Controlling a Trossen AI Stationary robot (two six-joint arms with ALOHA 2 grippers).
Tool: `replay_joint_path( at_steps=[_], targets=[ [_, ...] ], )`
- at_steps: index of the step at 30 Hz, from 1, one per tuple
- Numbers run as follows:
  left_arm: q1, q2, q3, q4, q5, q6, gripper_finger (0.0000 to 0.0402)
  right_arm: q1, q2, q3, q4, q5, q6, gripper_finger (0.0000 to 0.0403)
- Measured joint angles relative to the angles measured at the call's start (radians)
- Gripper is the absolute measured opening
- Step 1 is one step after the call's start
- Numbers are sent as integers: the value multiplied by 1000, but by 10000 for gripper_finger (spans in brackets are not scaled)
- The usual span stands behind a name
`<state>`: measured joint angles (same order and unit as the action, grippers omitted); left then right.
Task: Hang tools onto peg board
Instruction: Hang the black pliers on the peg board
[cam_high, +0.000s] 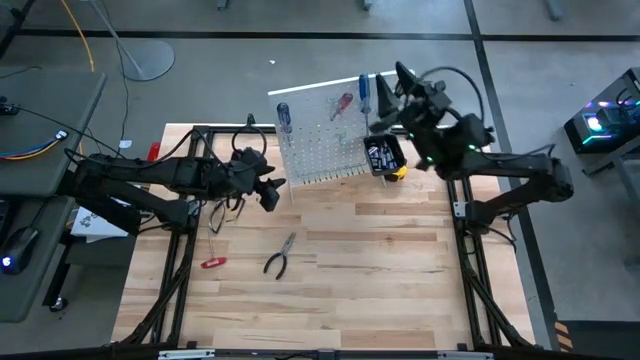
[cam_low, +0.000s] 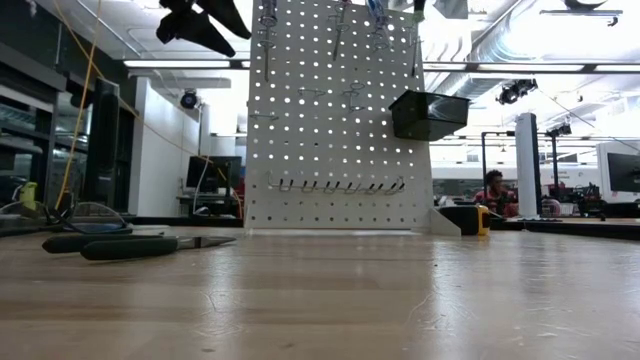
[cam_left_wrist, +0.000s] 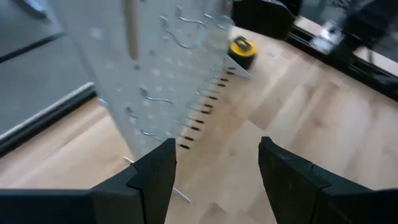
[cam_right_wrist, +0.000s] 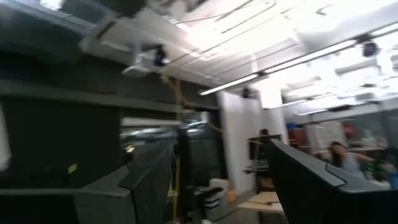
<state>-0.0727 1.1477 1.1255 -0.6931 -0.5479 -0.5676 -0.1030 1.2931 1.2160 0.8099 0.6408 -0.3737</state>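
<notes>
The dark-handled pliers (cam_high: 281, 260) are clear of the red T-handle tool, so the robot's open left gripper keeps heading toward the pliers' pivot (cam_high: 284, 253) until its fingers close around that pivot.
The white peg board (cam_high: 325, 135) stands upright at the table's far side, with a black bin (cam_high: 385, 155) on its right part. Blue-handled screwdrivers (cam_high: 284, 118) and a red one (cam_high: 343, 103) hang on it. Dark-handled pliers (cam_high: 280, 255) and a red-handled hex key lie flat on the table. My left gripper (cam_high: 270, 190) hovers open just left of the board's near left corner, and its wrist view shows nothing between its fingers (cam_left_wrist: 217, 168). My right gripper (cam_high: 400, 85) is open above the board's top right edge, empty (cam_right_wrist: 217, 180).
A yellow tape measure (cam_high: 398, 173) sits at the board's right foot. A row of hooks (cam_low: 340, 185) lines the board's lower part. A black metal frame (cam_high: 185, 250) runs along both table sides. Bare wood lies near the middle and right (cam_high: 380, 270). A person (cam_low: 492, 190) sits far behind.
</notes>
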Motion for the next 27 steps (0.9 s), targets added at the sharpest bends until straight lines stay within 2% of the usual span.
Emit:
replay_joint_path(
  at_steps=[7, 13, 17, 23, 27],
  targets=[
    [0, 0, 0, -4, 193, 38, 209, 118, -120, 0, -140, -1, -3, 248],
    [0, -7, 0, -59, 234, 41, 209, 159, -159, 0, -141, 2, -13, 248],
    [0, -24, 0, -132, 307, 35, 209, 172, -165, 0, -141, 3, -21, 248],
    [-12, -21, 0, -248, 426, -37, 209, 190, -179, 0, -147, 4, -58, 248],
    [-78, 24, 0, -283, 467, -144, 209, 217, -200, 0, -195, 36, -77, 248]
  ],
)
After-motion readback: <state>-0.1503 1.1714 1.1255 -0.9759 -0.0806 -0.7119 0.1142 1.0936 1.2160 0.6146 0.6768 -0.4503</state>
